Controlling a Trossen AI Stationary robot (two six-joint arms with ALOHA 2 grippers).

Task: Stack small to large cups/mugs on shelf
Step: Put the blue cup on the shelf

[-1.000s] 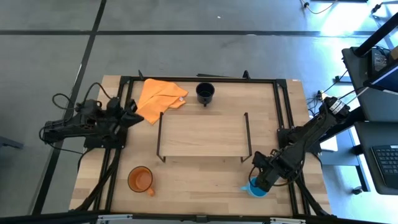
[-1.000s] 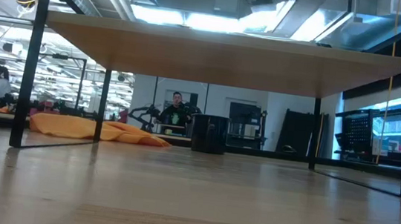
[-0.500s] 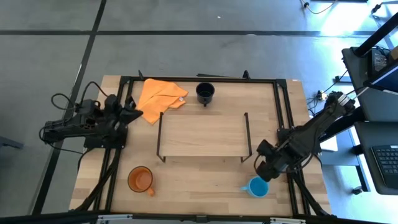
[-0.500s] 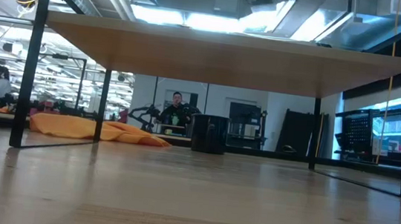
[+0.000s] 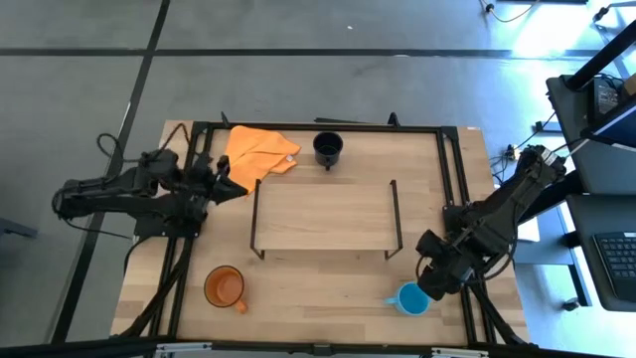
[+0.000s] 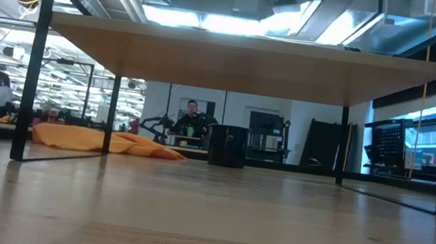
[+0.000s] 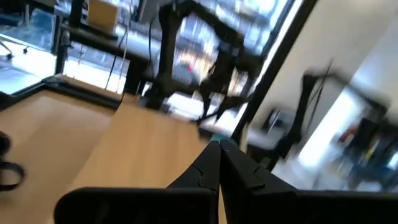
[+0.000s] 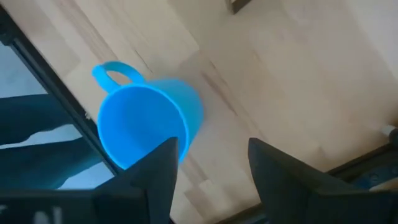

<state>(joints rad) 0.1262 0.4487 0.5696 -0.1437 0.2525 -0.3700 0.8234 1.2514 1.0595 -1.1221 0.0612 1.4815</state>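
Note:
The shelf's black end frames (image 5: pixel 397 221) are standing free, so I expect the shelf to slide a little when I bump it while I carry the light blue mug.
The light blue mug (image 5: pixel 409 298) stands upright on the table near its front right; it also shows in the right wrist view (image 8: pixel 148 121), handle (image 8: pixel 112 71) out to the side. My right gripper (image 5: pixel 431 278) (image 8: pixel 211 155) is open and empty, just above and beside it. The orange mug (image 5: pixel 225 287) stands at the front left. The black mug (image 5: pixel 328 148) (image 6: pixel 228 146) stands behind the shelf (image 5: pixel 325 217). My left gripper (image 5: pixel 237 189) (image 7: pixel 219 146) is shut and empty, near the shelf's left end.
An orange cloth (image 5: pixel 256 154) (image 6: pixel 102 141) lies at the far left, beside my left gripper. The shelf's black end frames (image 5: pixel 257 219) (image 5: pixel 395 221) stand up from the table. A black metal frame (image 5: pixel 452 169) runs around the tabletop. Bare board (image 5: pixel 318 283) lies between the two front mugs.
My right gripper has drawn back off the light blue mug, up and toward the table's far edge, then settled a little nearer again; the mug stays upright on the table. My left gripper has moved a little toward the table's right edge, toward the shelf's left end.

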